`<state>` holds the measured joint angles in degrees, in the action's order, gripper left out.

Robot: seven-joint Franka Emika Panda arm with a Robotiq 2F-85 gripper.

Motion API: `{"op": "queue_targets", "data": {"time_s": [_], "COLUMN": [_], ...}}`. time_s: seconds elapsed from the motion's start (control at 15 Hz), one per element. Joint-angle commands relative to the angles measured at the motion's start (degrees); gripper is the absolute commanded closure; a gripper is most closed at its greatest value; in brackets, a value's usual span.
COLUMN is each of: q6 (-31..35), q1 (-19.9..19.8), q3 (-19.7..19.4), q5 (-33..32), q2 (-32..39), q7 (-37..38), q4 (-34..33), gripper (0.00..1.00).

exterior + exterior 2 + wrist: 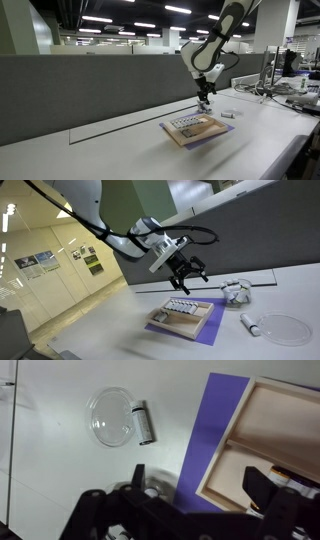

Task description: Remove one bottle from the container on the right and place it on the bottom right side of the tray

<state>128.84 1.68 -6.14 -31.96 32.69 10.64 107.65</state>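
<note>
My open gripper needs to move across above the container before it goes down to take a bottle. It is hovering over the tray's edge (205, 316), to one side of the container (237, 292).
The tan wooden tray (185, 318) lies on a purple mat, with rows of pale bottles at its far side; it also shows in an exterior view (195, 128) and in the wrist view (265, 445). The small pale grey container (236, 292) stands to the right of the tray; in the wrist view it is a blur (153, 491) behind the gripper body. One bottle (250, 325) lies on its side on the table, seen also in the wrist view (143, 422). My gripper (187, 275) is open and empty. It hovers above the tray's edge (200, 482).
A clear round dish (285, 329) lies on the white table beside the lying bottle, also in the wrist view (110, 418). A grey partition wall (90, 85) runs behind the table. A small pale object (227, 114) sits beyond the tray.
</note>
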Motion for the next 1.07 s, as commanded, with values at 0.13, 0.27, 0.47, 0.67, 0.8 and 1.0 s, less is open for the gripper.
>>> {"op": "queue_targets", "data": {"time_s": [0.13,0.27,0.47,0.67,0.8,1.0], "q6": [3.2,4.4,4.2,0.5,-3.5,-10.2], "q1": [-4.9,-6.2,-8.5,-10.8,-11.8,-11.3], "q3": [0.0,-0.6,-0.9,0.4,1.4,2.0], "q5": [9.4,9.5,9.0,11.0,12.4,13.2], "q2": [-1.0,0.7,4.1,8.3,11.1,14.5], "q7": [-9.8,-14.4,-22.2,-31.5,-37.1,-40.2], "q4": [-3.5,-6.8,-12.8,-20.0,-24.8,-30.4], "gripper": [0.0,0.0,0.0,0.0,0.0,0.0]}}
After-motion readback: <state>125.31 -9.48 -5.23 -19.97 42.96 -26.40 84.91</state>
